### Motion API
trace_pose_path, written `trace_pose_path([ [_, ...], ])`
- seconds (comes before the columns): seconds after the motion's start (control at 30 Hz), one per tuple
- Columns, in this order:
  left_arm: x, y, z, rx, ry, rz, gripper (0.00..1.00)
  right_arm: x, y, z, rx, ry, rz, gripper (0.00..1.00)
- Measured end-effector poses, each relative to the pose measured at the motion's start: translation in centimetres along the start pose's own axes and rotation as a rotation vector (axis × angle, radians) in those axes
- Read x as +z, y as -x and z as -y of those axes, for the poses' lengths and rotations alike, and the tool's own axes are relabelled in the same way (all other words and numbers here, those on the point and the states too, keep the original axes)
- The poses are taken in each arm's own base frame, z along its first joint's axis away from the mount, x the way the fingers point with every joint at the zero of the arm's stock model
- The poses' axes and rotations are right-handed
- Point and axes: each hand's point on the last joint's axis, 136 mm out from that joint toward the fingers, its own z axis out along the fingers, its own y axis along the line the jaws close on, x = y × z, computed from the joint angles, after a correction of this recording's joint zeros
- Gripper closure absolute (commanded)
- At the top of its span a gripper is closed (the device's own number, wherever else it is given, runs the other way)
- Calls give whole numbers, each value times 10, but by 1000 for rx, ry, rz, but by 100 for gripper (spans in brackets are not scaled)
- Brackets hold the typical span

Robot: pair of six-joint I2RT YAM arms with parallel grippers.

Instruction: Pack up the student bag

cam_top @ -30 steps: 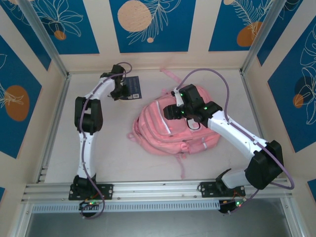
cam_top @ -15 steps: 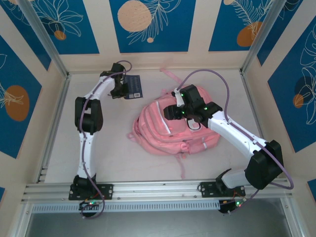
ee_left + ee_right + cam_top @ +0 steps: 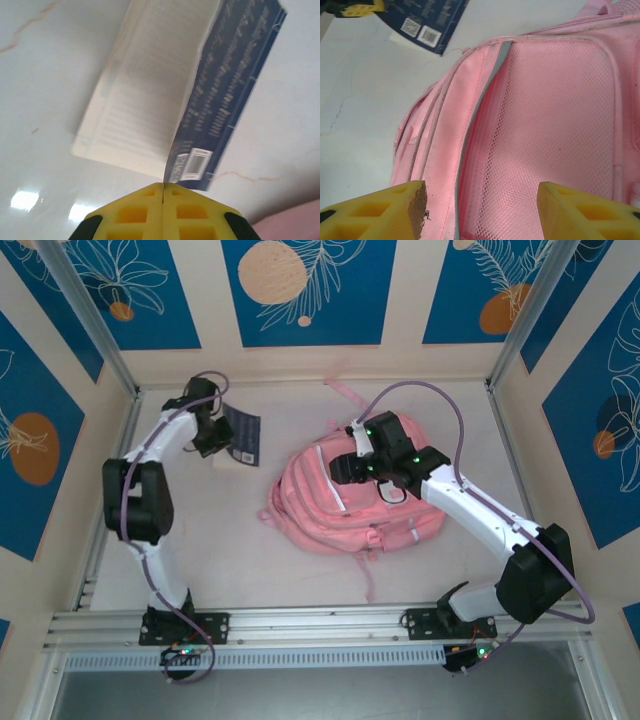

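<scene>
My left gripper is holding only the blue cover (image 3: 186, 145), so I should pull the book closer and grab cover and pages together (image 3: 125, 105) with both grippers.
The student bag (image 3: 345, 510) is a pink backpack lying flat mid-table, with pale strips and mesh panels (image 3: 550, 115). My right gripper (image 3: 345, 468) (image 3: 482, 210) hovers open over the bag's upper left, with a zip seam between its yellow fingertips (image 3: 380, 210). A dark blue book (image 3: 242, 435) lies left of the bag near the back wall. My left gripper (image 3: 213, 432) (image 3: 163, 192) is shut on the edge of the book's blue cover (image 3: 235, 85). The cover is pulled away from the cream pages (image 3: 145, 95). The book's corner (image 3: 422, 22) also shows in the right wrist view.
A metal frame rail (image 3: 110, 480) runs along the table's left side, and another (image 3: 510, 450) along the right. A pink strap (image 3: 345, 392) trails behind the bag toward the back wall, and another (image 3: 368, 580) toward the front rail.
My left gripper has shut on the book's cover and swung left with it, the elbow moving out toward the left rail. The book has shifted left and turned. The right arm has held still.
</scene>
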Motion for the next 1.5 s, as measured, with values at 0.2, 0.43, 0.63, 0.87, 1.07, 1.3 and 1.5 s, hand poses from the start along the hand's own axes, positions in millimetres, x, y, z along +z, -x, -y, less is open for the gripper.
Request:
trace_pose_path([
  [0.2, -27, -39, -29, -64, 7, -3, 100, 1, -8, -25, -32, 67, -24, 42],
  [0.43, -59, -97, -66, -63, -1, -3, 100, 5, -16, -62, -39, 189, -77, 46],
  [0.63, -77, -144, -77, -22, -76, -19, 100, 26, -38, -111, -49, 285, -177, 47],
  [0.87, -91, -205, -69, 100, -173, -105, 100, 55, -53, -142, 6, 260, -247, 52],
  [1.07, -108, -246, -57, 209, -269, -165, 94, 65, -58, -138, 68, 212, -262, 50],
  [1.3, -140, -252, -86, 247, -190, -110, 0, 72, -83, -134, 96, 73, -288, 53],
  [1.5, -163, -219, -95, 199, -82, 27, 0, 75, -97, -141, 106, 32, -309, 55],
])
